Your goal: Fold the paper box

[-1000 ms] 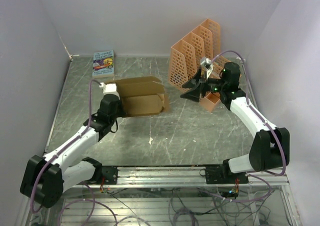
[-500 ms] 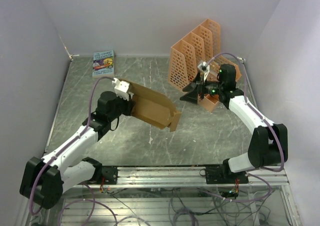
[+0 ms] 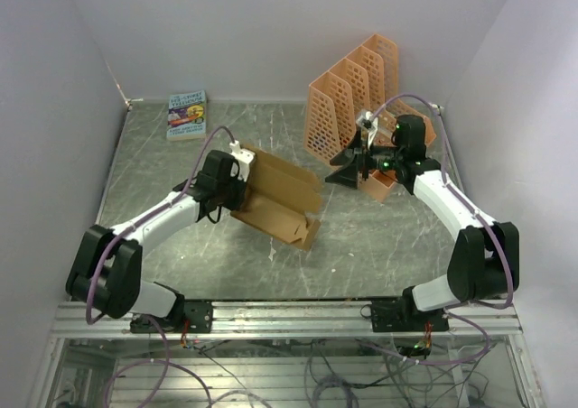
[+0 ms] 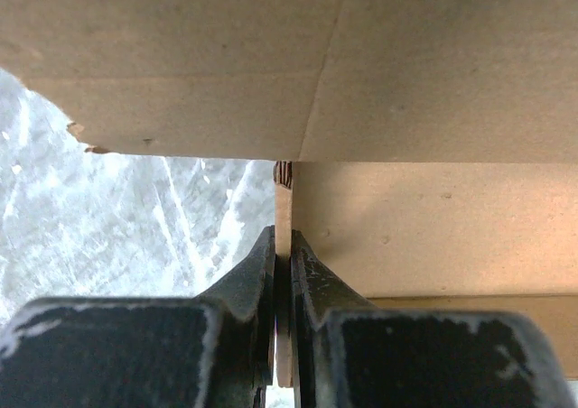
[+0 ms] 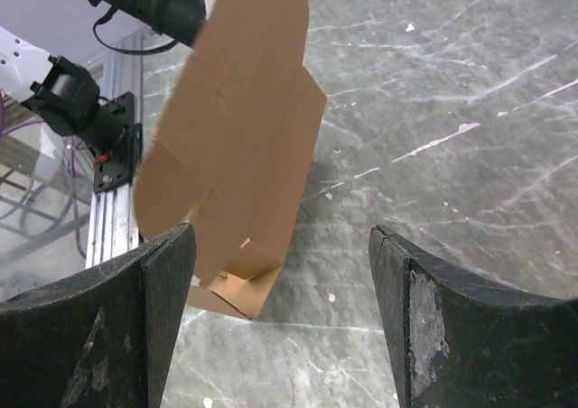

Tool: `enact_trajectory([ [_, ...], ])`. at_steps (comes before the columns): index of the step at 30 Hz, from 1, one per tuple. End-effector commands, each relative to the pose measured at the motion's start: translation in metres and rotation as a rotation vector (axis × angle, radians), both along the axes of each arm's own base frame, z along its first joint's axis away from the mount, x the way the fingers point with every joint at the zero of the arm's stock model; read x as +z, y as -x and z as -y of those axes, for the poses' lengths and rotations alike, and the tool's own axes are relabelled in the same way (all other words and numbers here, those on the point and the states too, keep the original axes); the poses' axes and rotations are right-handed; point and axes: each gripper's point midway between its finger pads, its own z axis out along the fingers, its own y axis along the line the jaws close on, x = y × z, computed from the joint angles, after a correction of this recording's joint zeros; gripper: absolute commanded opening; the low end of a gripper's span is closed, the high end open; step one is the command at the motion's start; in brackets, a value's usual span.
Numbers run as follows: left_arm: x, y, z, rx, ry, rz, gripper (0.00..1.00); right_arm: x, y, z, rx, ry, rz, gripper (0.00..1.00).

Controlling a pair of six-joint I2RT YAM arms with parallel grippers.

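The paper box's far end (image 3: 301, 231) is angled away from my right gripper, so next I turn the box straight with my left gripper before my right gripper works its end flap (image 3: 311, 234).
The paper box (image 3: 280, 199) is a tan cardboard carton, partly folded and tilted, held above the table's middle. My left gripper (image 3: 242, 169) is shut on its upper left edge; in the left wrist view the fingers (image 4: 257, 273) pinch a thin cardboard panel (image 4: 284, 245), with more of the box (image 4: 406, 74) filling the top. My right gripper (image 3: 348, 169) is open and empty, to the right of the box, in front of the orange rack. In the right wrist view the box (image 5: 235, 146) hangs beyond the wide-open fingers (image 5: 163, 282).
An orange perforated file rack (image 3: 357, 97) stands at the back right, just behind my right gripper. A small colourful book (image 3: 187, 114) lies at the back left. Purple walls close in the table on the sides and back.
My left gripper lowered the box, swung it right and forward, and tilted it. My right gripper moved down slightly.
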Motion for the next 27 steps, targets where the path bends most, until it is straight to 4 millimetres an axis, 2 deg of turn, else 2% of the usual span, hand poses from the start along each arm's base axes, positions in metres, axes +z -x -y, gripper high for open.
enact_trajectory([
  [1,-0.010,-0.003,-0.009,0.027,-0.078,-0.051,0.07,-0.010,-0.004,0.000,-0.001,0.005,-0.044,0.77],
  [3,-0.016,-0.004,-0.010,0.041,-0.101,-0.065,0.09,-0.014,-0.004,-0.001,-0.002,0.013,-0.055,0.77],
  [14,-0.051,0.003,-0.014,0.090,-0.209,-0.154,0.37,-0.028,-0.004,-0.004,0.006,0.032,-0.095,0.76],
  [17,-0.052,0.003,-0.017,0.109,-0.219,-0.160,0.44,-0.031,-0.006,-0.004,-0.001,0.043,-0.104,0.76],
  [21,-0.049,0.002,-0.019,0.130,-0.214,-0.151,0.43,-0.036,-0.010,-0.002,-0.024,0.069,-0.108,0.76],
  [25,-0.048,0.000,-0.018,0.144,-0.200,-0.147,0.31,-0.036,-0.012,0.000,-0.040,0.090,-0.091,0.76],
  [27,-0.048,0.000,-0.016,0.153,-0.187,-0.143,0.29,-0.038,-0.011,0.003,-0.044,0.110,-0.084,0.76],
])
